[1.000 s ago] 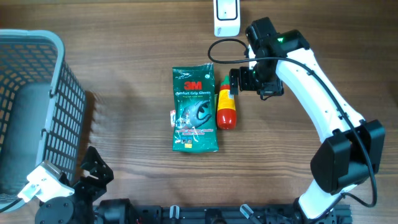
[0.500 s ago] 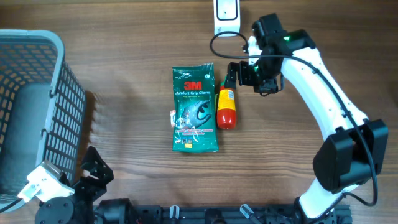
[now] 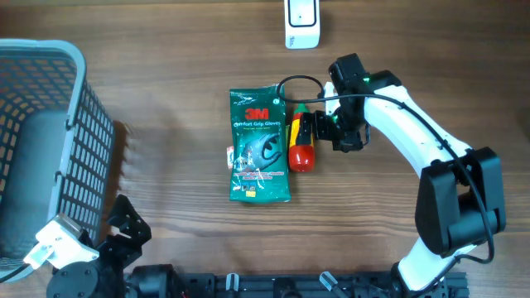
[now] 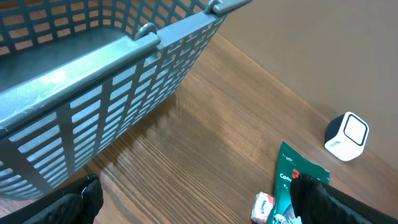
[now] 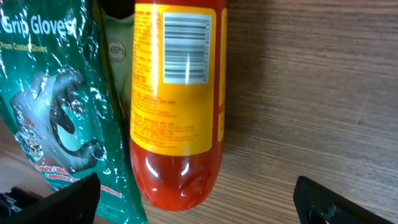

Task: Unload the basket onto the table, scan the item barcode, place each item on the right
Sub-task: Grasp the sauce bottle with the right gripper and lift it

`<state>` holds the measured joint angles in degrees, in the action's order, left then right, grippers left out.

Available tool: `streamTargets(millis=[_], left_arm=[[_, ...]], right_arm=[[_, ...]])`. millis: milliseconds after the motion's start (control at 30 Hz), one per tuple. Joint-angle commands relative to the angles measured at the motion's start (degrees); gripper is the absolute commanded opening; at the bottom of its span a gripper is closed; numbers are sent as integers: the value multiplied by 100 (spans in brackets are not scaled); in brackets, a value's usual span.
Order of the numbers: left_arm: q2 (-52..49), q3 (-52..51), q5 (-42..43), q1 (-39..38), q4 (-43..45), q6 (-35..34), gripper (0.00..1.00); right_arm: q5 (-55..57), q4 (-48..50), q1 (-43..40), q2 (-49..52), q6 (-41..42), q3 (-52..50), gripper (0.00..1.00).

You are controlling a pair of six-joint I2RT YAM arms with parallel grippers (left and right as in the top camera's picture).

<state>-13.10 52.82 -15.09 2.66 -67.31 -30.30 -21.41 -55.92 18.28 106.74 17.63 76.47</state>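
The red sauce bottle's side (image 3: 291,154) is close up against the green gloves packet. My right gripper should first slide the bottle onto open wood (image 3: 336,171) and then grip it again.
A red sauce bottle (image 3: 301,142) with a yellow label lies on the wooden table, right beside a green 3M gloves packet (image 3: 259,145). My right gripper (image 3: 308,130) hovers open just over the bottle. In the right wrist view the bottle (image 5: 177,118) lies between the spread fingers (image 5: 59,200), untouched, and its barcode (image 5: 185,50) faces up. The white scanner (image 3: 301,23) stands at the table's far edge. My left gripper (image 3: 124,228) rests open at the near left, holding nothing. Its wrist view shows the packet (image 4: 297,182) and the scanner (image 4: 347,135).
A grey mesh basket (image 3: 79,141) fills the left side, and its wall (image 4: 93,81) looms close in the left wrist view. A black cable (image 3: 291,81) loops from the right arm above the bottle. Bare wood lies between the basket and the packet.
The right gripper has come down over the bottle. The bottle, the packet and the left arm have not moved.
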Motion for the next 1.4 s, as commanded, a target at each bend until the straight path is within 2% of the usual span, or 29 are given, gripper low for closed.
streamTargets(millis=[0,67,300,400,567,667,733,900,1033,1133,1200,1267,1367], left_arm=[[37,0,-35,35,7,44,100],[37,0,-35,35,7,44,100],[37,0,-35,35,7,44,100],[37,0,-35,35,9,44,100],[37,0,-35,35,9,44,100],[37,0,-35,35,9,44,100],[37,0,-35,35,7,44,100],[37,0,-35,35,7,44,100],[37,0,-35,35,7,44,100],[37,0,-35,35,7,44,100],[37,0,-35,35,7,44,100],[37,0,-35,35,7,44,100],[37,0,-35,35,9,44,100]], right_arm=[[-55,271,90,74,422,-11,100],[-170,433,105,74,704,-9,100],[-382,752,105,481,839,-11,100],[24,798,136,933,835,-11,85],[160,822,142,1257,824,-9,49],[699,658,114,1250,780,39,46],[1346,420,79,1209,782,103,46],[4577,-494,136,894,944,170,47],[4697,-413,511,896,951,87,51],[4701,-144,955,898,955,-92,69],[4693,-127,1209,898,1003,-103,77],[4677,-122,1412,898,1099,-103,83],[4365,-157,1602,898,1086,-101,85]])
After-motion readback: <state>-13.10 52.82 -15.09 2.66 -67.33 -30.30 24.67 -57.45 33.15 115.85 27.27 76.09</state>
